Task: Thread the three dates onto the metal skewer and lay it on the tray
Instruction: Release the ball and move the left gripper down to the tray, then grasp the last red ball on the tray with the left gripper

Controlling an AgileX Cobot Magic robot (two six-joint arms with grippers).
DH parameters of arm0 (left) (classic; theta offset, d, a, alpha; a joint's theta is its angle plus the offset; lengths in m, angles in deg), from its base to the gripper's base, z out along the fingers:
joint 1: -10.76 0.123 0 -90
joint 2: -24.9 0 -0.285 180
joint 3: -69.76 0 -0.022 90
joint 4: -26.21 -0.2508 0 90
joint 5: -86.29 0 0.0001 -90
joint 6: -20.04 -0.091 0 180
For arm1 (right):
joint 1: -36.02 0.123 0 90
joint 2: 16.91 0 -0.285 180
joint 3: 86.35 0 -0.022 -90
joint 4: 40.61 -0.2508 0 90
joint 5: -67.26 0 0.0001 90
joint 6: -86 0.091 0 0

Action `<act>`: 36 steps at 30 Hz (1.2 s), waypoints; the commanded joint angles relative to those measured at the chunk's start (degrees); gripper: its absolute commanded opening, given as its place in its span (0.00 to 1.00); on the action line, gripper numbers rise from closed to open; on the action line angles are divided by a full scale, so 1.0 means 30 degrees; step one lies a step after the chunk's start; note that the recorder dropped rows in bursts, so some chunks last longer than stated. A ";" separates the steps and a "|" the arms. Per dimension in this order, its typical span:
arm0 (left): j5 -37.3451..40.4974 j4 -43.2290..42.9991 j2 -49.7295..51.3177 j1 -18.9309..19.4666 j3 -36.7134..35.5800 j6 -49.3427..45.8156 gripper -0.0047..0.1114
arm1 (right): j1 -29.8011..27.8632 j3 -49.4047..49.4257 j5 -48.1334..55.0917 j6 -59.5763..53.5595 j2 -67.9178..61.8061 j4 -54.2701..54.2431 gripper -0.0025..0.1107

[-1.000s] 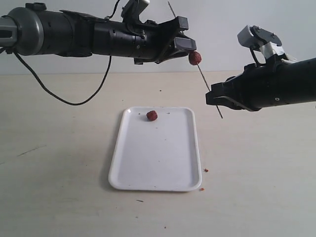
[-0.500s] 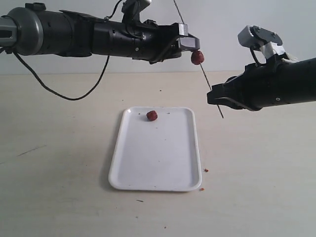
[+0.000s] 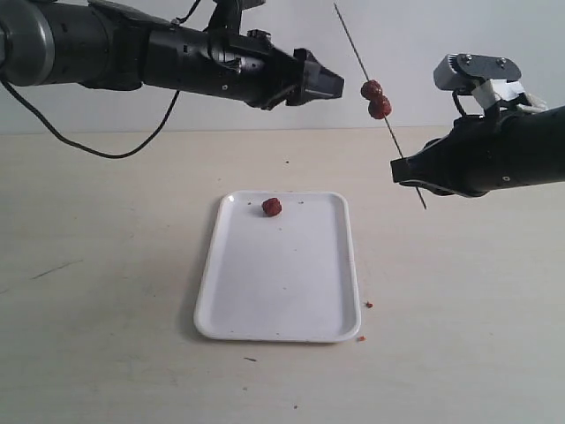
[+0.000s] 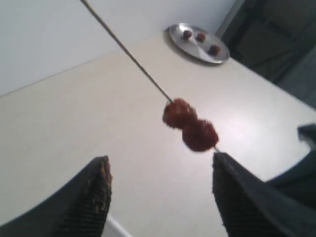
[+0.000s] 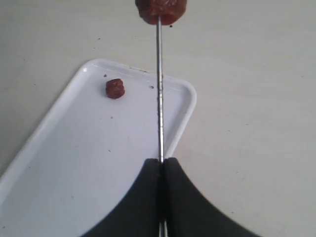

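The third date (image 3: pixel 272 207) lies clear of the white tray's edge (image 3: pixel 272 193), so my left gripper, fingers open, should keep going down to it and close around its sides.
My right gripper (image 3: pixel 404 170) (image 5: pixel 162 160) is shut on the metal skewer (image 3: pixel 353 44) (image 5: pixel 159 94), which slants up and to the left in the air. Two dates (image 3: pixel 375 98) (image 4: pixel 190 126) sit threaded on it side by side, above the grip. The third date (image 3: pixel 272 207) (image 5: pixel 115 88) lies on the white tray (image 3: pixel 282 283) (image 5: pixel 74 163) near its far edge. My left gripper (image 3: pixel 337 86) (image 4: pixel 160 197) hangs open in the air just left of the skewered dates, apart from them, with nothing between its fingers (image 4: pixel 94 195).
A round metal plate (image 4: pixel 197 43) with three more dates stands on the table in the left wrist view. Tiny brown crumbs (image 3: pixel 368 305) lie by the tray's near right corner. A black cable (image 3: pixel 97 150) droops from the left arm.
The left gripper has opened and pulled back to the left, off the date it held. Two dates now show on the skewer, which has shifted right with the right arm.
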 commanded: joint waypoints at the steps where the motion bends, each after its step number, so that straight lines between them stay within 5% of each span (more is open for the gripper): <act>1: 0.0596 -0.5799 -0.0360 -0.0040 -0.0024 -0.2151 0.55 | -0.0060 -0.0119 -0.1413 0.0541 0.0122 0.1503 0.02; 4: 0.0169 -1.1143 -0.0394 -0.0375 -0.0024 0.0737 0.55 | -0.0060 -0.0119 -0.1750 0.1488 0.0122 0.4120 0.02; 8: -0.1380 -1.9164 -0.0394 -0.1137 -0.0024 0.8797 0.55 | -0.0060 -0.0119 -0.1750 0.3486 0.0122 0.6569 0.02; 12: -0.0803 -2.3990 -0.0304 -0.2006 0.0014 1.3289 0.55 | -0.0060 -0.0119 -0.1742 0.3752 0.0122 0.6653 0.02; 27: 0.6063 -2.8753 0.4751 -0.3399 0.7593 2.0664 0.55 | -0.0060 -0.0119 -0.1249 0.3882 0.0122 0.6653 0.02; 36: 0.7186 -2.9837 0.7322 -0.3487 1.0081 2.0018 0.55 | -0.0060 -0.0119 -0.1214 0.3873 0.0122 0.6653 0.02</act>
